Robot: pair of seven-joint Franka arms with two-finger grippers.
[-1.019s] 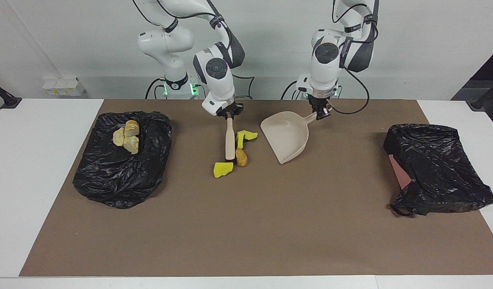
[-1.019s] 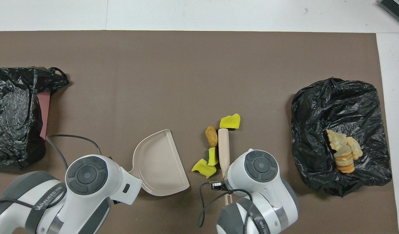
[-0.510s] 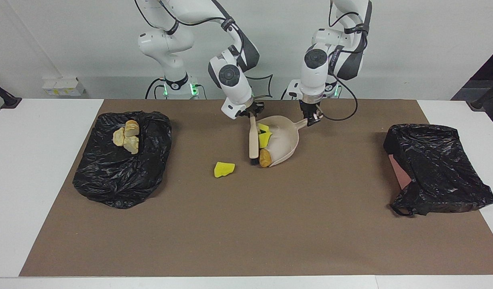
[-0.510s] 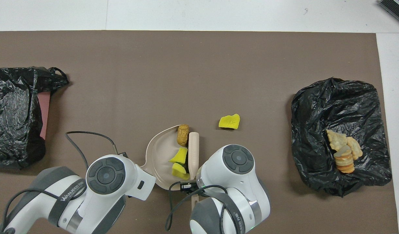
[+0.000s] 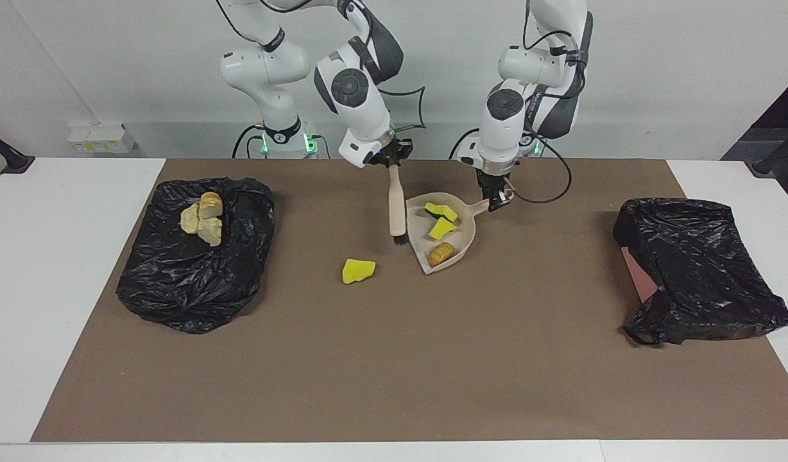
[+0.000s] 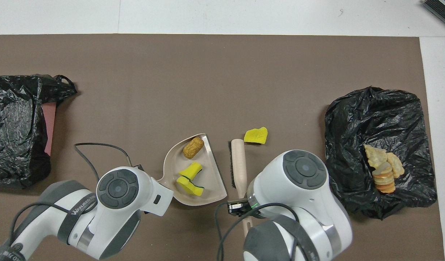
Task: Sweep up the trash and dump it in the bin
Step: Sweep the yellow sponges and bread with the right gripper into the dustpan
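Note:
The brush (image 6: 238,161) is between the yellow sponge bit and the dustpan, so the robot's right gripper should reach beyond the bit and sweep it into the dustpan.
My left gripper (image 5: 498,200) is shut on the handle of the beige dustpan (image 5: 471,232), which also shows in the overhead view (image 6: 212,178). Two yellow sponge bits (image 5: 441,210) (image 6: 189,178) and one brown bread piece (image 5: 440,253) (image 6: 192,147) lie in the pan. My right gripper (image 5: 393,162) is shut on the beige brush (image 5: 397,206) (image 6: 238,163), which hangs bristles down beside the pan's open lip. One yellow sponge bit (image 5: 358,270) (image 6: 256,135) lies on the mat by the brush's tip. Three bread pieces (image 5: 201,217) (image 6: 383,168) lie in the black-bagged bin (image 5: 195,276) (image 6: 380,116).
The bin with the bread pieces stands at the right arm's end of the brown mat (image 5: 394,359). A second black bag over a reddish bin (image 5: 695,269) (image 6: 16,123) stands at the left arm's end. White table borders the mat.
The brush has drawn back from the dustpan toward the right arm's end and risen. The bread piece now lies fully inside the pan. The pan has shifted slightly.

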